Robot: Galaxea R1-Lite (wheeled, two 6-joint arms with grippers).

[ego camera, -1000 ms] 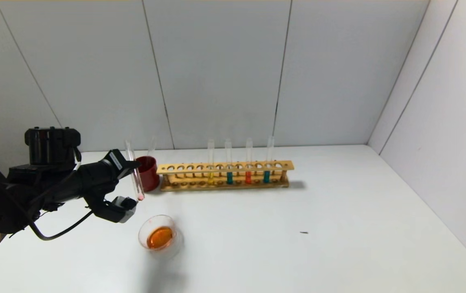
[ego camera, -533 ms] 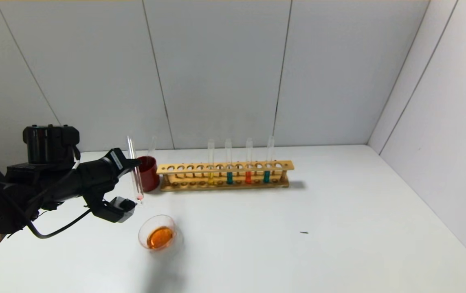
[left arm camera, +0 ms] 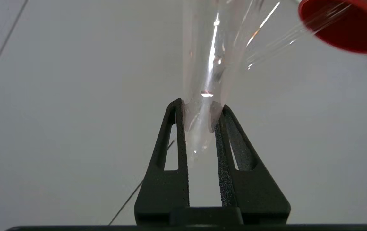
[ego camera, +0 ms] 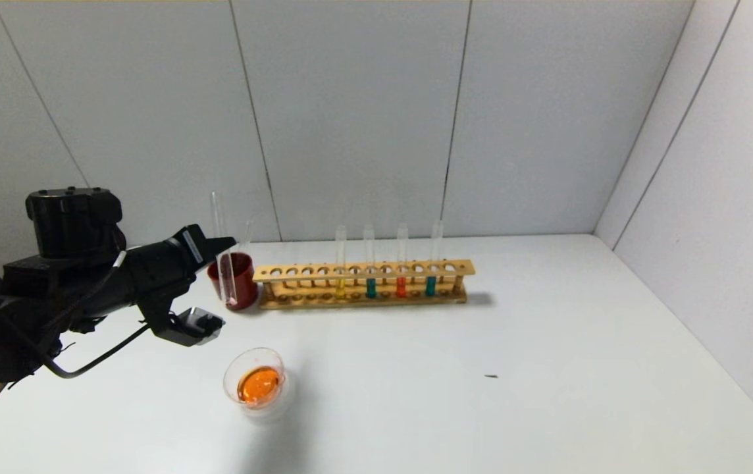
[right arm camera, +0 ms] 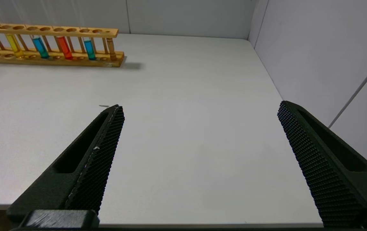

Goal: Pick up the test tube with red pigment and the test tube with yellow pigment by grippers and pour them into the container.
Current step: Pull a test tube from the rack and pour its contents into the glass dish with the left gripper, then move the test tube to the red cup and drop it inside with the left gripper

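Note:
My left gripper is holding the almost empty test tube with its opening down [ego camera: 230, 301], so I should turn it opening up before I lower it into the red cup [ego camera: 243, 268].
My left gripper [ego camera: 222, 247] is shut on a slim clear test tube [ego camera: 224, 250] that is almost empty, with a faint red trace at its bottom. It holds the tube upside down just in front of the red cup [ego camera: 242, 280]. In the left wrist view the jaws [left arm camera: 199, 106] pinch the tube [left arm camera: 206, 57]. The container [ego camera: 258, 382], a low clear dish, holds orange liquid and sits on the table nearer to me than the gripper. A tube with yellow liquid shows. My right gripper [right arm camera: 199, 107] is open and empty above the table's right side.
A wooden rack [ego camera: 363, 284] stands behind, holding a yellow tube [ego camera: 340, 280], two teal tubes and an orange-red tube [ego camera: 401, 280]. Another clear tube [ego camera: 245, 236] leans in the red cup. Walls close the back and right. A small dark speck [ego camera: 492, 376] lies on the table.
My left gripper has risen a little, staying by the red cup. The held tube has swung more upright.

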